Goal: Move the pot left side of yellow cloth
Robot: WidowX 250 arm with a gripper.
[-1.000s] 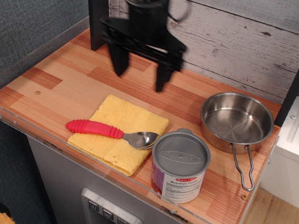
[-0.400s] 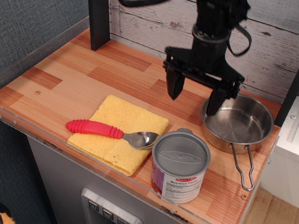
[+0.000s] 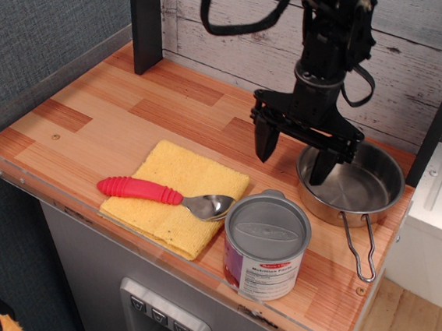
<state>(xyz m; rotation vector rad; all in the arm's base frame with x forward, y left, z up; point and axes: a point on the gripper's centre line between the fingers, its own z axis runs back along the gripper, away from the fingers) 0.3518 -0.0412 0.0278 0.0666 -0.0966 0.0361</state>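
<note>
My gripper should expect the wire handle (image 3: pixel 366 259), which juts from the pot's side (image 3: pixel 344 215), to stay sticking out and swing round with the pot when I carry it.
The pot (image 3: pixel 360 187) is a shiny shallow steel pan with a thin wire handle pointing toward the front, standing at the right of the wooden table. The yellow cloth (image 3: pixel 172 198) lies flat near the table's front, left of the pot. My black gripper (image 3: pixel 294 158) is open and straddles the pot's left rim: its right finger is inside the pot, its left finger is outside over the table. It holds nothing.
A red-handled spoon (image 3: pixel 163 194) lies across the cloth. A grey-lidded labelled tin can (image 3: pixel 265 244) stands in front of the pot, between cloth and pot handle. A dark post (image 3: pixel 145 17) and a plank wall stand at the back. A clear rim edges the table (image 3: pixel 93 114).
My gripper has moved from the back left-centre to the right and down, and now straddles the pot's left rim. The pot, cloth, spoon and can have not moved.
</note>
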